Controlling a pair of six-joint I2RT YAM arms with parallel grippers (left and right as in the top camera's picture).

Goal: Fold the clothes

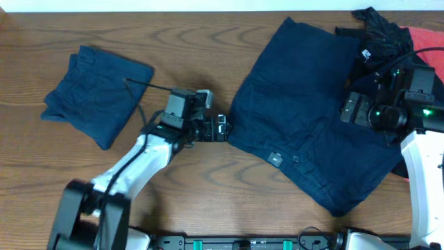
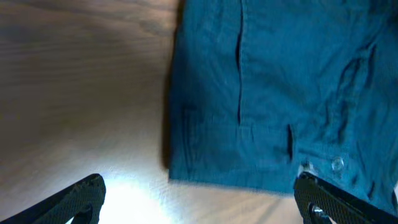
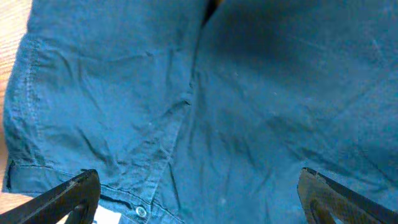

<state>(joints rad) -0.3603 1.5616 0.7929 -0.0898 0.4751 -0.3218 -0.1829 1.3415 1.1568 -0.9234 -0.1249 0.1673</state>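
Observation:
My left gripper should drag the spread shorts by their waistband corner (image 1: 238,129) toward the folded pair, because they lie slanted with a leg (image 1: 378,161) under my right arm.
Dark navy shorts (image 1: 305,111) lie spread flat right of centre, waistband with a small grey label (image 1: 275,159) and button toward the front. A second navy pair (image 1: 94,94) lies folded at the far left. My left gripper (image 1: 220,129) is open, just off the spread shorts' left waistband corner (image 2: 180,168); its fingers straddle bare wood with the button (image 2: 336,164) near the right finger. My right gripper (image 1: 349,109) is open above the spread shorts' right side; its view shows the cloth (image 3: 249,93) and a button (image 3: 140,211) between the fingers.
A crumpled black garment (image 1: 380,35) and a red cloth (image 1: 427,38) lie at the far right back, partly under my right arm. A black cable (image 1: 146,87) crosses the folded pair's edge. The wooden table (image 1: 194,42) shows between the two pairs.

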